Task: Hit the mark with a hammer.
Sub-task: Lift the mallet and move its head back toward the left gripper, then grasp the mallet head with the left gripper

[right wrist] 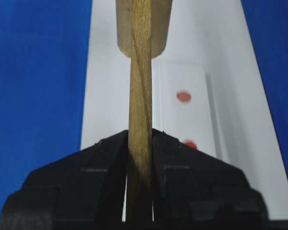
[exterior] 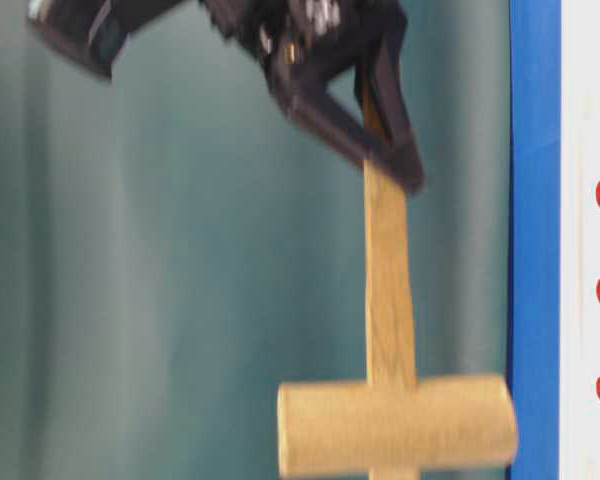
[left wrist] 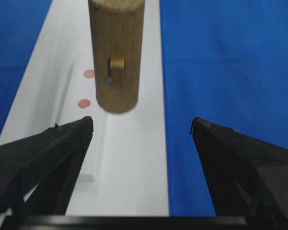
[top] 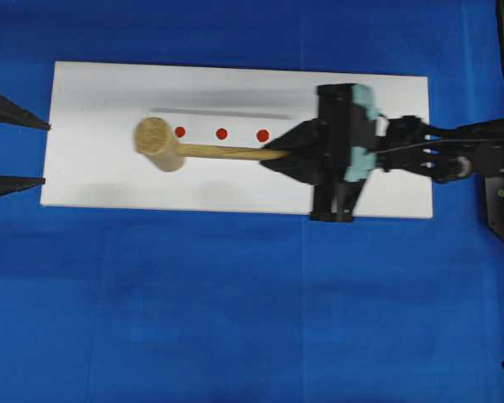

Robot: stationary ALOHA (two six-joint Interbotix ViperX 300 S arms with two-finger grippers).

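The hammer's head [top: 160,144] sticks out beyond the marks toward the robot's left gripper, but the right gripper should still move it a little farther that way to let the left gripper take the hammer's handle [top: 193,151] close to the hammer's head.
My right gripper [top: 281,154] is shut on the slim handle [right wrist: 140,96] of the light-tan wooden hammer [top: 158,143]. The hammer lies level over the white board [top: 101,92], its thick head pointing down over the board's left part. Three red marks [top: 180,132], [top: 222,133], [top: 263,135] sit in a row on the board. The head is just left of the leftmost mark, and I cannot tell whether it touches the board. The table-level view shows the head [exterior: 395,425] below the gripper [exterior: 385,150]. My left gripper [left wrist: 141,125] is open and empty at the board's left end, facing the head [left wrist: 116,57].
The white board lies on a blue cloth [top: 235,319] that covers the table. A thin raised strip [top: 218,112] runs along the board, with the marks on it. The right arm's black body [top: 487,159] reaches in from the right edge.
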